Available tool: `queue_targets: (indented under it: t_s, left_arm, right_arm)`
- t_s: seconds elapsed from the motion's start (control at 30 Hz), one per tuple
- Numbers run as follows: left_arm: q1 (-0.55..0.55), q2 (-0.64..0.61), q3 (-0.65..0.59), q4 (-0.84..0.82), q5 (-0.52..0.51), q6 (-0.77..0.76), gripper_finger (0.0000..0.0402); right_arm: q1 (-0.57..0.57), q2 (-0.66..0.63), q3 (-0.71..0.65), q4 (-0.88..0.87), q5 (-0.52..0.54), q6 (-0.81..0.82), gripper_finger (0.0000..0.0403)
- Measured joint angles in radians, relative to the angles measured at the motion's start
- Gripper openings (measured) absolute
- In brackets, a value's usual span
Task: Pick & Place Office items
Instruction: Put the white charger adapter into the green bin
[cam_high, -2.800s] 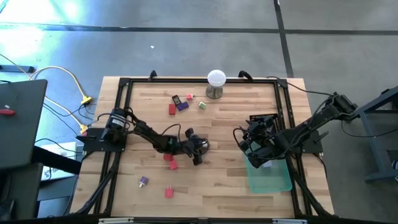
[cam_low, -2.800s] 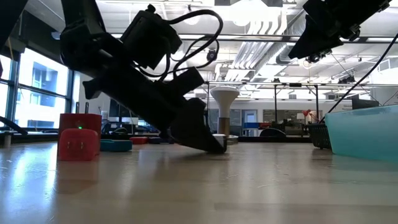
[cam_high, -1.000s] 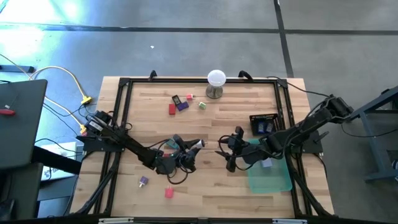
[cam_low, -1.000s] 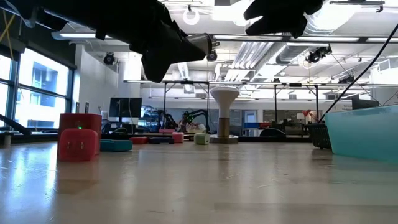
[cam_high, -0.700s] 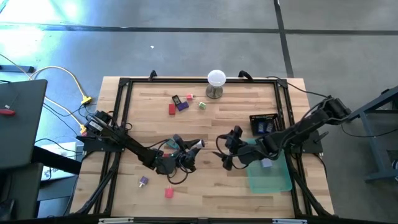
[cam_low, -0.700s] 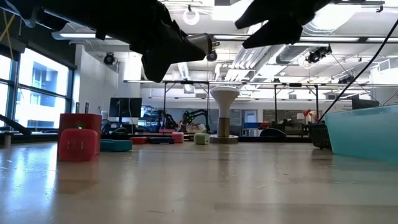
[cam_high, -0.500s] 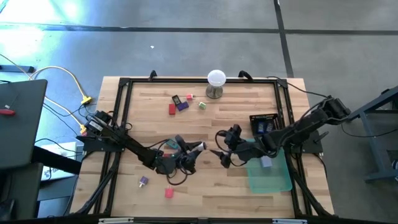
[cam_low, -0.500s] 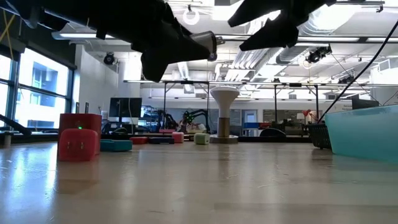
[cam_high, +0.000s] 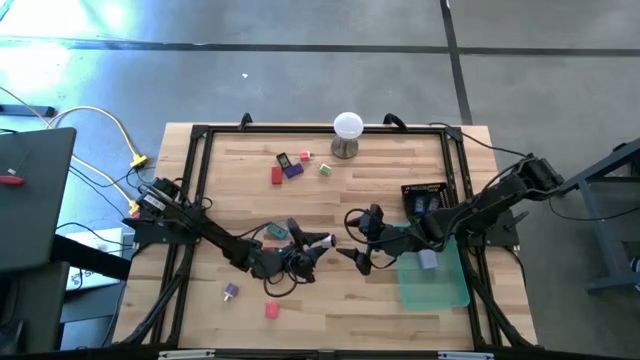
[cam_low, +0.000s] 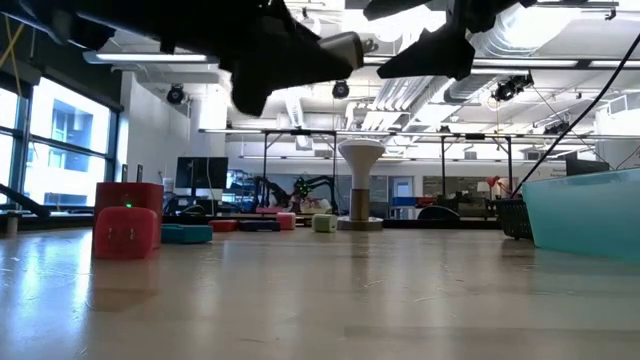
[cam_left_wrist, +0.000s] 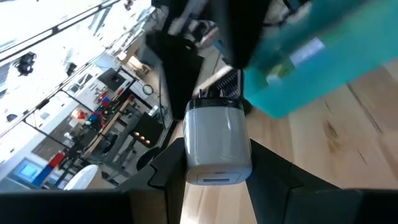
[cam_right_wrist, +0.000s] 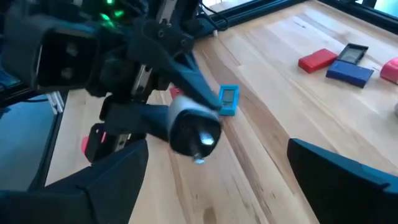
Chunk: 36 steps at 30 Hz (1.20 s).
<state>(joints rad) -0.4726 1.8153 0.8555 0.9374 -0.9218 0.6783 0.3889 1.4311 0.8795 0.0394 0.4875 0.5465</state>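
The robot's left gripper has the white piece a long way from the green tray (cam_high: 430, 287), so next the right gripper grasps the white piece's loose end (cam_high: 331, 240) and brings it across.
My left gripper (cam_high: 312, 245) hangs above the table's middle, shut on a white rounded piece (cam_high: 326, 241) that also shows in its wrist view (cam_left_wrist: 217, 142) and in the low view (cam_low: 345, 46). My right gripper (cam_high: 350, 239) faces it from the right. It is open wide, and its fingers (cam_right_wrist: 99, 186) stand apart from the piece (cam_right_wrist: 194, 129). Other office items lie on the wood: a teal one (cam_high: 276, 232), a red one (cam_high: 276, 175), a purple one (cam_high: 292, 170), a pale green one (cam_high: 325, 169), a lavender one (cam_high: 231, 291) and a pink-red one (cam_high: 270, 310). My left gripper pinches the white piece by two opposite sides (cam_left_wrist: 189, 155) between its two fingers (cam_left_wrist: 166, 167). The fingers reach roughly level from the table's left. The piece's free end (cam_right_wrist: 199, 140) sticks out past the fingertips toward my right gripper. It is lifted clear of the table.
A translucent green tray (cam_high: 440, 285) lies at the right, under my right arm. A black box (cam_high: 424, 197) sits behind it. A white ball on a metal stand (cam_high: 347, 133) stands at the far edge. Two red cubes (cam_low: 128, 230) show at the left of the low view.
My right gripper has opened wide and gone toward the table's left, nearing the white piece. My left gripper has lifted the piece high above the table.
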Motion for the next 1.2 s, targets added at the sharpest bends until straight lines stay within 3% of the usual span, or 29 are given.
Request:
queue_targets:
  t_s: [0.27, 0.9, 1.2]
  left_arm:
    - [0.034, 0.0, 0.04, 0.019, 0.106, 0.015, 0.0127]
    - [0.067, 0.0, 0.055, 0.019, 0.16, 0.038, 0.0127]
    - [0.087, 0.0, 0.055, 0.055, 0.189, 0.072, 0.0127]
  right_arm:
    - [0.0, 0.0, 0.0, 0.018, -0.026, -0.027, 0.0372]
    - [-0.006, 0.0, 0.0, 0.089, -0.029, -0.106, 0.0372]
    - [-0.036, 0.023, 0.0, 0.14, -0.122, -0.097, 0.0372]
